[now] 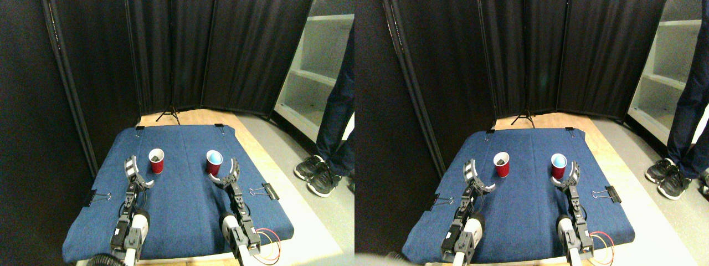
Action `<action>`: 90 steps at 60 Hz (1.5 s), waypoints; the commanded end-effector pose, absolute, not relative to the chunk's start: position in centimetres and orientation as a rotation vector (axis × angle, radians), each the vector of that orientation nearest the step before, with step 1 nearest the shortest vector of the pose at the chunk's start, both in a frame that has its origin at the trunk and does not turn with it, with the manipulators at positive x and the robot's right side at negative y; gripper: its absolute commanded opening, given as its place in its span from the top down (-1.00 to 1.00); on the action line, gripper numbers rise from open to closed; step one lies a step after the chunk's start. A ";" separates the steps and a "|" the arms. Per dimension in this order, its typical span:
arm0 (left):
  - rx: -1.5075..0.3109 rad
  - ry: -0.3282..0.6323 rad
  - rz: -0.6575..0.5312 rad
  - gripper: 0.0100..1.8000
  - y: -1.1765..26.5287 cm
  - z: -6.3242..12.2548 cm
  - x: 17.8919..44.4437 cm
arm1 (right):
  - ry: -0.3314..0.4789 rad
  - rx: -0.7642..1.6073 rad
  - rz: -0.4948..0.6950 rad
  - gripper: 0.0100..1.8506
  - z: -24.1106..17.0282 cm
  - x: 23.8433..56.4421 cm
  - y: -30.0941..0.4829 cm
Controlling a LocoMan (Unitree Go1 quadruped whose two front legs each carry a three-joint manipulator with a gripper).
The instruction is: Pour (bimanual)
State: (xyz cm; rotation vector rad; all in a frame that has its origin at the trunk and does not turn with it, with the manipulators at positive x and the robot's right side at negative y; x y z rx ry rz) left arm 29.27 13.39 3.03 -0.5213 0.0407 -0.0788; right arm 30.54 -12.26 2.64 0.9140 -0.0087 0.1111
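Observation:
I expect the pale blue [214, 159] to come out into the other red cup when I pour with my right gripper, because the pale blue is inside a white rim [214, 152].
Two red cups stand upright on the blue cloth [183, 221]. The left cup [157, 160] has something dark inside. The right cup [214, 162] shows a pale blue inside. My left gripper [139, 170] is open just left of the left cup, a small gap away from it. My right gripper [224, 170] is open too, close against the lower right side of the right cup, its curved jaws spread beside the cup's base. Whether either jaw touches a cup I cannot tell.
Binder clips [270, 192] [91, 197] pin the cloth at its right and left edges. A person's legs and shoes [318, 169] stand on the floor to the right. Black curtains [221, 55] close off the back, with a tripod foot [168, 115] and white shelves [318, 66].

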 end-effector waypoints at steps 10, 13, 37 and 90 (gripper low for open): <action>-0.622 0.008 -0.046 -0.07 12.7 3.3 30.4 | -0.024 1.034 0.081 0.04 2.7 31.4 -11.8; -0.672 0.016 -0.029 -0.07 12.6 2.9 30.7 | -0.013 1.086 0.078 0.05 2.5 31.8 -12.0; -0.927 0.044 0.113 -0.27 13.0 -0.3 33.1 | 0.119 1.401 0.008 -0.05 1.5 33.2 -12.4; -1.236 0.078 0.239 -0.30 11.2 -1.7 36.0 | 0.226 1.543 -0.028 -0.30 0.0 34.5 -11.6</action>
